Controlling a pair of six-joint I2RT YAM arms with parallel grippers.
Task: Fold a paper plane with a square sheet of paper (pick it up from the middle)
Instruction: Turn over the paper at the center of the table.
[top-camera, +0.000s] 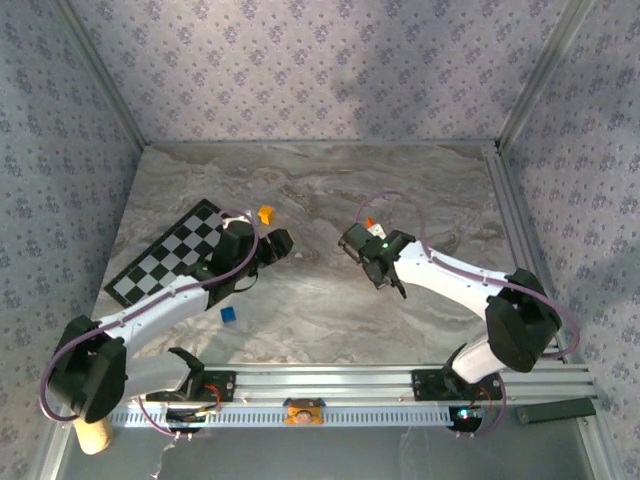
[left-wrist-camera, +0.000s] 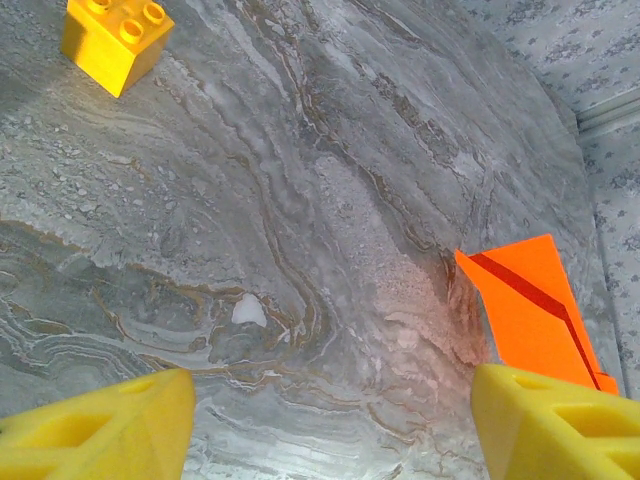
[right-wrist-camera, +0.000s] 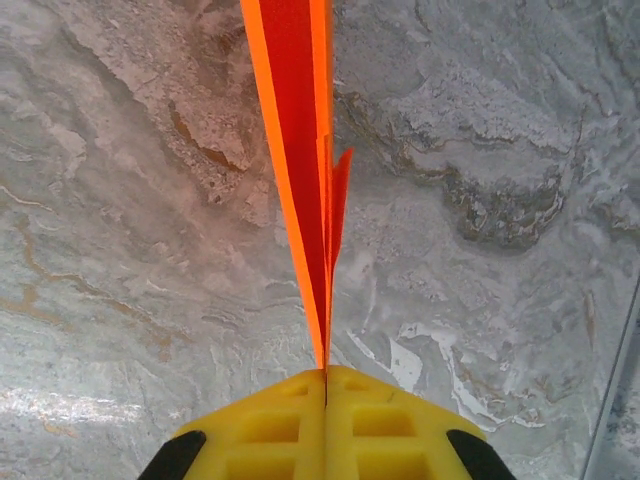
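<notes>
The folded paper hangs edge-on from my right gripper, its layers gaping, so I should lay it flat between my grippers and steady it with my left gripper.
The bright orange sheet of paper is folded into a narrow creased shape and held edge-on above the marble table. My right gripper is shut on its near end, yellow fingers pressed together. From above, a bit of the folded paper sticks out past the right gripper at mid-table. My left gripper is open with only bare table between its yellow fingers. The folded paper hangs just beyond its right finger, apart from it. The left gripper faces the right one across a gap.
A yellow-orange cube sits behind the left gripper, and the left wrist view has that cube at its top left. A black-and-white checkered board lies at the left, and a small blue cube in front of it. Patterned walls enclose the table.
</notes>
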